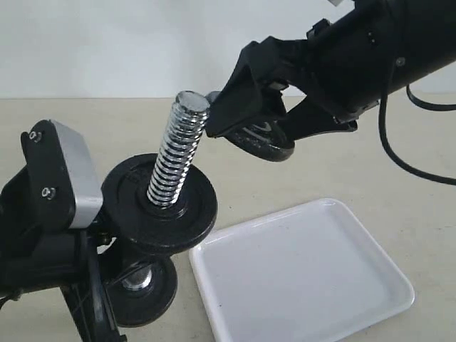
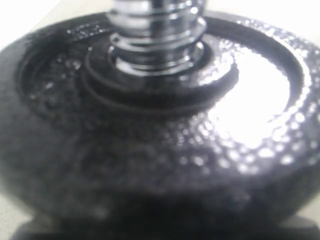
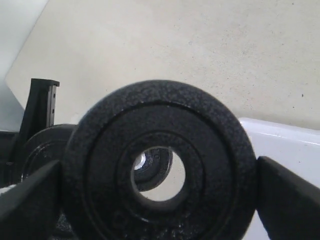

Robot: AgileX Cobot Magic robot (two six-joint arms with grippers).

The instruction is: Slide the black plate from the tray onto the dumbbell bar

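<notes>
The black plate (image 1: 267, 142) is hanging next to the dumbbell bar's threaded end, lower than the bar's tip (image 1: 192, 101). My right gripper should lift the plate and bring its hole over the bar's tip.
My right gripper (image 1: 267, 134) is shut on the black plate (image 1: 274, 149) and holds it in the air, just right of the dumbbell bar's top end. The chrome dumbbell bar (image 1: 174, 160) stands tilted, with a threaded end up. One black disc (image 1: 160, 214) sits on it and a second disc (image 1: 146, 288) lower down. My left gripper (image 1: 105, 236) grips the bar between those discs, its fingers mostly hidden. In the right wrist view the held plate (image 3: 210, 150) fills the space between the fingers. The white tray (image 1: 306, 278) holds nothing.
The left wrist view is filled by the disc on the bar (image 2: 200, 150) and the threaded rod (image 2: 155, 35). The beige tabletop (image 1: 399, 185) surrounds the tray. A tray corner (image 3: 290, 145) shows behind the held plate.
</notes>
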